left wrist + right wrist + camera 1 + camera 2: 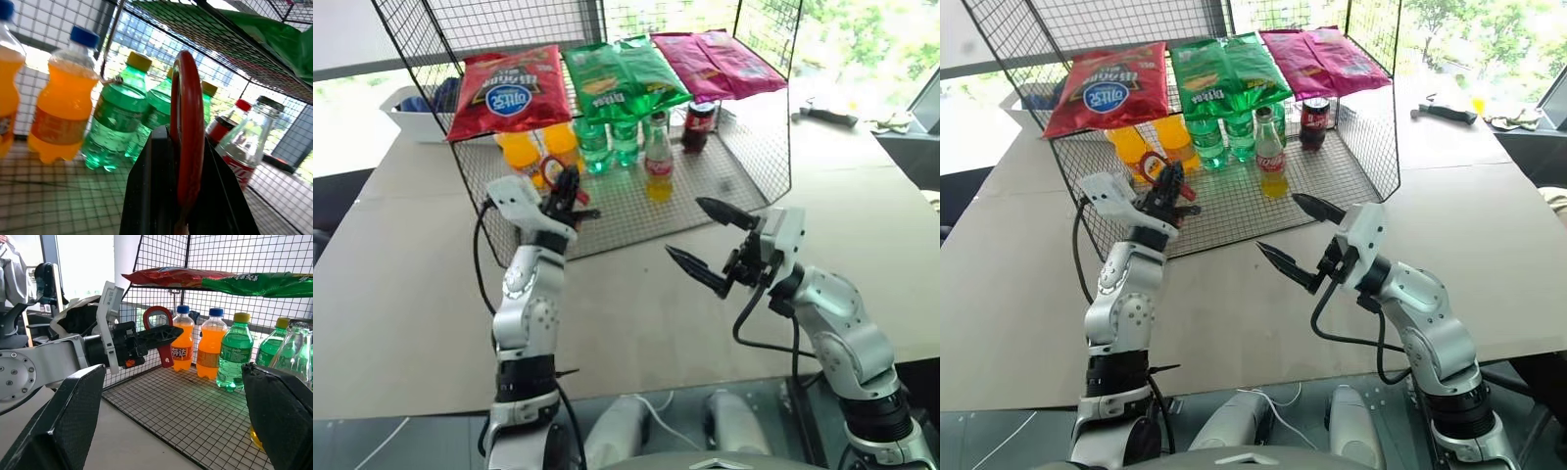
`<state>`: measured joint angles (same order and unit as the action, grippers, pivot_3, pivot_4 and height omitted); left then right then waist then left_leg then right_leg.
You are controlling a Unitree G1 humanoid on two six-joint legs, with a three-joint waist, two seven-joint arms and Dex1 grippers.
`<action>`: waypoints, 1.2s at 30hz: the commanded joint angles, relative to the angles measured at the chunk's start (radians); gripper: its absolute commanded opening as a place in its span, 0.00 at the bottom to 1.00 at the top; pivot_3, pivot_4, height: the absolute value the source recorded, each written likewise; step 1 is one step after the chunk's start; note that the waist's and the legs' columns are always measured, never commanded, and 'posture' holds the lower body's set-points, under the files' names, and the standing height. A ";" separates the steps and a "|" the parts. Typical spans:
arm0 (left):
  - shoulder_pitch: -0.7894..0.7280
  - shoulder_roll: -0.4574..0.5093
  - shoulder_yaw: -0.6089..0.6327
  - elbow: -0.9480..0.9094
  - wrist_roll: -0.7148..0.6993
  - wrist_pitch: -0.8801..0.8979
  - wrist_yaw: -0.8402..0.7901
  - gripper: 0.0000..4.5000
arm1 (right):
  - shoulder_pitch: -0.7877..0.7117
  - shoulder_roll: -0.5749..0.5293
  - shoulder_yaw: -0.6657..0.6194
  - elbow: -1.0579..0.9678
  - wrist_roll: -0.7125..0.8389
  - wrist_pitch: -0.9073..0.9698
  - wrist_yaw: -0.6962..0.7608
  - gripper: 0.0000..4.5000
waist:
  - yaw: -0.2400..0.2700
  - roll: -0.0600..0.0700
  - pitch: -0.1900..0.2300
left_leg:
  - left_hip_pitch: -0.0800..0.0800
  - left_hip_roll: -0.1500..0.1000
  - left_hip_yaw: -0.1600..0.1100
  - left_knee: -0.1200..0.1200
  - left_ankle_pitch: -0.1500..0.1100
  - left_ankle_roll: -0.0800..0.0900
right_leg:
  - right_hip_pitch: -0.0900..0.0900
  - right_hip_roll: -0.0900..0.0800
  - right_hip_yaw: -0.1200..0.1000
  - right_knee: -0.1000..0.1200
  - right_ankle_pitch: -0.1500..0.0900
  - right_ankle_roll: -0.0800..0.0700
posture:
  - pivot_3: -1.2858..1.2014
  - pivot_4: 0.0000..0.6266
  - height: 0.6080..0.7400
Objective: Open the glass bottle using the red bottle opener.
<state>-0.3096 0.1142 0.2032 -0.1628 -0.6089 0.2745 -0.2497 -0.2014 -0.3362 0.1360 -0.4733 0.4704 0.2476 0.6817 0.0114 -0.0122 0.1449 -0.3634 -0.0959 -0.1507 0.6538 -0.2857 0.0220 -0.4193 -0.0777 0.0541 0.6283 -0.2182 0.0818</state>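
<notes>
The glass bottle's cap (658,118) should pry off in one piece when I lever the bottle opener's handle, because the red bottle opener has an open ring head.
The glass bottle (658,162) stands upright inside the wire rack, clear with a red label and yellow liquid at the bottom. Its cap is on. My left gripper (570,194) is raised at the rack's front left, shut on the red bottle opener (165,357). The opener's ring head sticks up past the fingers in front of the orange bottles. In the left wrist view the opener (190,137) shows edge-on, with the glass bottle (247,147) off to one side and apart from it. My right gripper (685,227) hangs open and holds nothing, in front of the rack and short of the bottle.
The wire rack (744,186) stands on the brown table. Two orange soda bottles (521,152), green bottles (595,145) and a cola bottle (700,125) share its floor. Snack bags (509,90) lie on top. A white bin (411,110) sits back left, a tool (827,115) back right.
</notes>
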 commanded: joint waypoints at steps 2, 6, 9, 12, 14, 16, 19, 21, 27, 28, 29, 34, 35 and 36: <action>0.071 0.024 -0.041 -0.105 -0.255 0.212 -0.156 0.01 | -0.023 -0.052 -0.030 -0.036 0.060 0.183 -0.049 1.00 | -0.001 0.000 0.000 | 0.000 0.000 0.000 0.000 0.000 0.000 | 0.000 0.000 0.000 0.000 0.000 0.000 | 0.52 0.24 1.00; 0.081 0.044 -0.020 -0.110 -0.430 0.339 -0.213 0.01 | -0.048 -0.104 -0.037 -0.029 0.165 0.357 -0.031 1.00 | 0.000 0.000 0.000 | 0.000 0.001 0.000 0.000 0.000 0.000 | 0.000 0.001 0.000 0.001 0.000 0.000 | 0.52 0.24 1.00; 0.079 0.059 -0.027 -0.103 -0.522 0.416 -0.253 0.01 | -0.079 -0.147 -0.043 -0.020 0.264 0.514 -0.010 1.00 | -0.003 0.000 0.000 | 0.001 0.001 0.001 0.000 0.000 0.000 | 0.000 0.001 0.000 0.001 0.000 0.000 | 0.52 0.24 1.00; 0.077 0.077 -0.049 -0.094 -0.575 0.483 -0.294 0.01 | -0.116 -0.186 -0.051 -0.013 0.392 0.679 0.012 1.00 | -0.001 0.000 0.000 | 0.001 0.001 0.001 0.000 0.000 0.000 | 0.000 0.001 0.000 0.000 0.000 0.000 | 0.52 0.24 1.00; 0.077 0.086 -0.072 -0.087 -0.579 0.512 -0.320 0.01 | -0.145 -0.192 -0.063 0.000 0.462 0.761 0.007 1.00 | 0.000 0.000 0.000 | 0.000 0.001 0.001 0.000 0.000 0.000 | 0.000 0.001 0.000 0.000 0.000 0.000 | 0.52 0.24 1.00; 0.079 0.090 -0.089 -0.084 -0.588 0.537 -0.346 0.01 | -0.172 -0.184 -0.079 0.019 0.525 0.824 -0.011 1.00 | -0.001 0.000 0.000 | 0.000 0.001 0.001 0.000 0.000 0.000 | 0.000 0.001 0.000 -0.001 0.000 0.000 | 0.52 0.24 1.00; 0.085 0.098 -0.108 -0.089 -0.593 0.560 -0.389 0.01 | -0.198 -0.162 -0.112 0.050 0.606 0.890 -0.045 1.00 | 0.000 0.000 0.000 | 0.000 0.001 0.001 0.000 0.000 0.000 | 0.000 0.000 0.001 -0.001 0.000 0.000 | 0.52 0.24 1.00; 0.091 0.107 -0.126 -0.094 -0.580 0.567 -0.421 0.01 | -0.209 -0.157 -0.128 0.062 0.650 0.924 -0.057 1.00 | 0.000 0.000 0.000 | 0.000 0.001 0.001 0.000 0.000 0.000 | 0.000 0.000 0.001 -0.001 0.000 0.000 | 0.52 0.24 1.00; 0.100 0.097 -0.147 -0.086 -0.557 0.553 -0.451 0.01 | -0.233 -0.156 -0.146 0.079 0.728 0.982 -0.088 1.00 | 0.000 0.000 0.000 | 0.000 0.001 0.001 0.000 0.000 0.000 | 0.000 0.000 0.001 -0.001 0.000 0.000 | 0.52 0.24 1.00; 0.101 0.095 -0.148 -0.087 -0.549 0.547 -0.454 0.01 | -0.236 -0.154 -0.147 0.080 0.740 0.989 -0.095 1.00 | 0.000 0.000 0.000 | 0.000 0.001 0.001 0.000 0.000 0.000 | 0.000 0.000 0.001 -0.001 0.000 0.000 | 0.52 0.24 1.00; 0.104 0.092 -0.153 -0.087 -0.532 0.536 -0.459 0.01 | -0.239 -0.153 -0.147 0.079 0.750 0.996 -0.100 1.00 | 0.000 0.000 0.000 | 0.000 0.001 0.001 0.000 0.000 0.000 | 0.000 0.000 0.001 -0.001 0.000 0.000 | 0.52 0.24 1.00; 0.119 0.082 -0.168 -0.094 -0.505 0.516 -0.479 0.01 | -0.240 -0.152 -0.141 0.070 0.802 1.026 -0.133 1.00 | 0.000 0.000 0.000 | -0.001 0.001 0.001 0.000 0.000 0.000 | 0.000 0.000 0.001 -0.001 0.000 0.000 | 0.52 0.24 1.00; 0.122 0.080 -0.172 -0.095 -0.505 0.517 -0.479 0.01 | -0.245 -0.144 -0.143 0.072 0.824 1.032 -0.152 1.00 | 0.000 0.000 0.000 | -0.001 0.001 0.001 0.000 0.000 0.000 | 0.000 0.000 0.001 -0.001 0.000 0.000 | 0.52 0.24 1.00; 0.125 0.078 -0.176 -0.095 -0.501 0.515 -0.480 0.01 | -0.248 -0.138 -0.145 0.075 0.843 1.037 -0.168 1.00 | 0.000 0.000 0.000 | -0.001 0.001 0.001 0.000 0.000 0.000 | 0.000 0.000 0.001 -0.001 0.000 0.000 | 0.52 0.24 1.00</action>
<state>-0.1879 0.1997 0.0331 -0.2257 -1.1069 0.8006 -0.7147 -0.4248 -0.4834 0.0154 -0.3787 1.2588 1.2786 0.5312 0.0114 -0.0121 0.1450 -0.3639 -0.0948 -0.1499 0.6535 -0.2859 0.0223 -0.4195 -0.0778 0.0547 0.6273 -0.2182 0.0815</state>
